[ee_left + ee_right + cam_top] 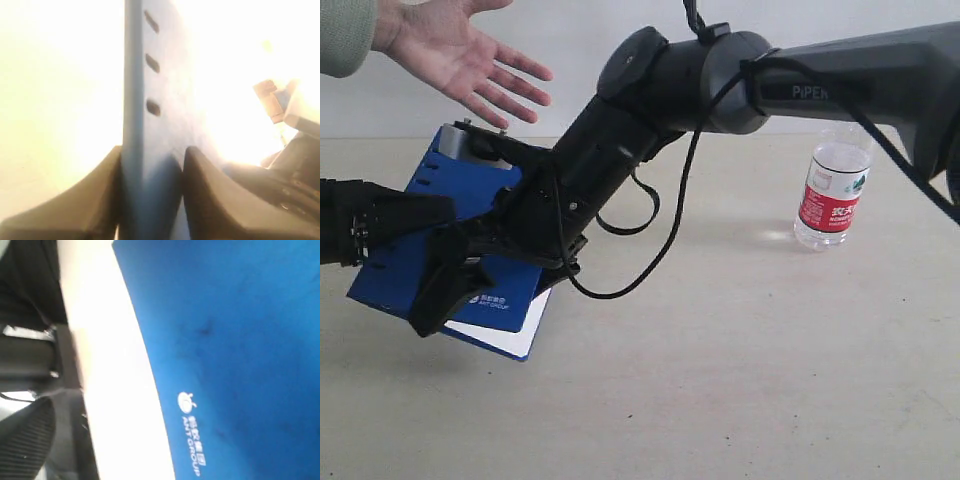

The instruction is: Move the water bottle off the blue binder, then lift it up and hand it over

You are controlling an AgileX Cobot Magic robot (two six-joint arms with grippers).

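The blue binder's cover [508,303] has my right gripper reaching across it, so next my right gripper moves back out of the way while my left gripper lifts the binder to the open hand [470,62].
The blue binder [395,275] hangs tilted in the air at the left, below an open human hand [470,60]. My left gripper [435,212] comes in from the left edge. In the left wrist view that gripper [152,155] is shut on the binder [150,75], one finger on each side of its holed spine edge. My right gripper [445,275] reaches across from the right to the binder's lower part, fingers spread apart. The right wrist view shows the cover [240,340], its logo and white pages. The water bottle [832,195] stands upright on the table, far right.
The right arm [740,90] spans the scene from the upper right, with a black cable [660,250] looping beneath it. The beige table [720,380] runs to a pale wall behind.
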